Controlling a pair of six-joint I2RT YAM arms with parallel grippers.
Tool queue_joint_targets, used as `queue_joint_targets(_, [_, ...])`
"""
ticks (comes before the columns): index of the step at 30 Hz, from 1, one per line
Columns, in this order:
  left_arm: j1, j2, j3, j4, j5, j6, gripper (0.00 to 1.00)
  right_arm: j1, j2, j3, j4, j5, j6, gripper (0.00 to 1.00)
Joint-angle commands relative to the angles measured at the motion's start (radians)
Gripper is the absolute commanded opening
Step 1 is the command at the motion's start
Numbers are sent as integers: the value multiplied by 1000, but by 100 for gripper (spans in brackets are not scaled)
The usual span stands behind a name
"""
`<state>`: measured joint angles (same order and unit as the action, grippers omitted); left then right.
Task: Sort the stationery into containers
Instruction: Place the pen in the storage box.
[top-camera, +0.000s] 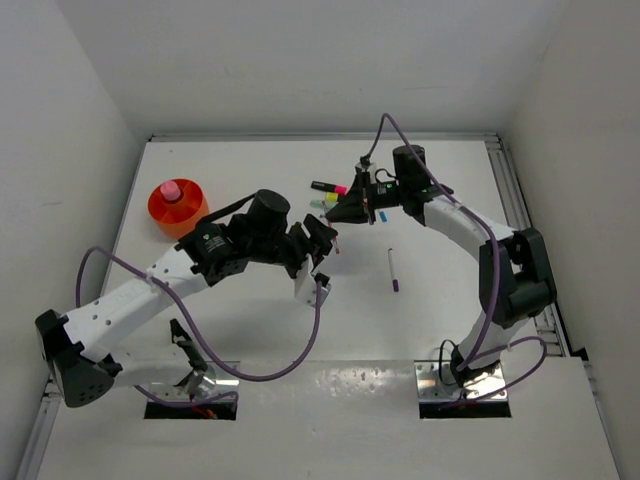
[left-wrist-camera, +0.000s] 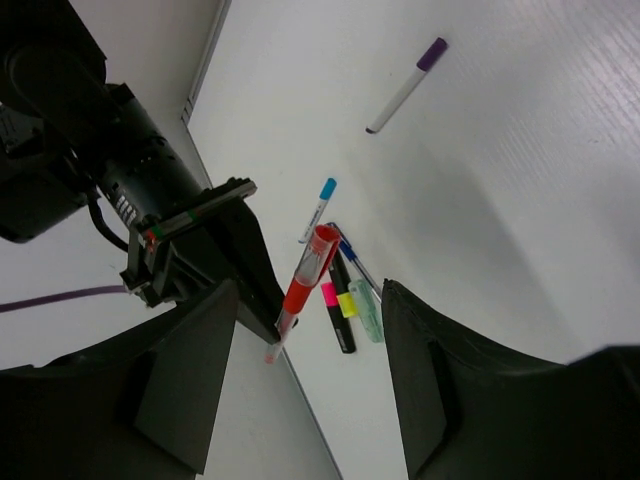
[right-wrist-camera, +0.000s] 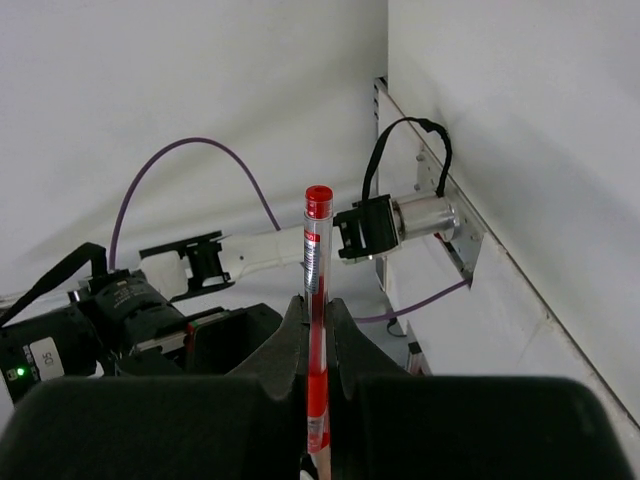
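Observation:
The robot's right gripper holds the red pen far across from the orange bowl (top-camera: 178, 210), so the left gripper should take the pen's loose end (left-wrist-camera: 319, 250) and carry the pen there.
My right gripper (right-wrist-camera: 318, 322) is shut on a red pen (right-wrist-camera: 317, 262) and holds it above the table; the pen also shows in the left wrist view (left-wrist-camera: 307, 278). My left gripper (left-wrist-camera: 310, 400) is open and empty, its jaws wide on either side of the red pen's tip, just short of it. In the top view the two grippers, left (top-camera: 320, 250) and right (top-camera: 340, 214), nearly meet at mid-table. The orange bowl (top-camera: 165, 215) stands at the far left with a pink chunky item (top-camera: 172, 190) in it.
On the table lie a white pen with a purple tip (top-camera: 392, 270), two black highlighters, one with a pink band and one with a yellow band (left-wrist-camera: 340, 308), a green highlighter (left-wrist-camera: 368, 312), a blue pen (left-wrist-camera: 355, 262) and a blue-capped white pen (left-wrist-camera: 318, 208). White walls enclose the table.

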<state>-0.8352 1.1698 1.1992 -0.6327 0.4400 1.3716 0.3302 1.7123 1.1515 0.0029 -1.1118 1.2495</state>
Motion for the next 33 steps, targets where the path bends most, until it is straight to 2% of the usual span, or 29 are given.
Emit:
queue_joint_targets(1, [-39, 13, 3, 38, -21, 29, 66, 13, -57, -3, 48, -10, 25, 0])
queue_joint_targets(5, [-61, 33, 2, 28, -24, 60, 64, 33, -68, -12, 49, -10, 22, 0])
queue_joint_targets(7, [-74, 40, 0, 24, -35, 72, 60, 32, -69, -15, 49, -10, 22, 0])
queue_joint_targets(8, [-85, 42, -1, 25, -40, 75, 54, 32, -71, -15, 49, -10, 22, 0])
queue_joint_targets(13, [-97, 57, -18, 57, -89, 75, 42, 49, -85, -13, 49, -8, 24, 0])
queue_joint_targets(15, [-97, 57, -30, 73, -98, 76, 34, 56, -95, -15, 48, -6, 19, 0])
queue_joint_targets(19, [-99, 57, -24, 80, -118, 54, 9, 63, -95, -13, 45, -8, 13, 0])
queue_joint_targets(20, [-100, 53, -17, 82, -121, 43, 0, 61, -94, -6, 48, -13, 8, 12])
queue_joint_targets(22, [-99, 44, -10, 88, -135, -14, 0, 50, -91, 16, 48, -19, -8, 37])
queue_joint_targets(23, [-90, 28, 2, 91, -142, -47, 0, 41, -94, 58, 34, -23, -48, 51])
queue_joint_targets(24, [-76, 21, 16, 97, -139, -146, 0, 2, -94, 97, 1, -14, -99, 55])
queue_joint_targets(25, [-44, 8, 31, 93, -138, -207, 0, -25, -91, 203, -168, 1, -234, 57])
queue_joint_targets(26, [-26, 5, 66, 85, -150, -332, 0, -84, -86, 261, -246, 50, -305, 58])
queue_joint_targets(28, [54, -7, 95, 93, -162, -470, 0, -140, -73, 402, -390, 102, -442, 60])
queue_joint_targets(30, [117, -15, 117, 149, -236, -681, 0, -224, -63, 456, -412, 133, -472, 62])
queue_joint_targets(32, [218, -10, 117, 230, -370, -899, 0, -293, -51, 488, -411, 133, -478, 62])
queue_joint_targets(33, [305, 14, 123, 241, -392, -951, 0, -310, -46, 479, -399, 132, -479, 62])
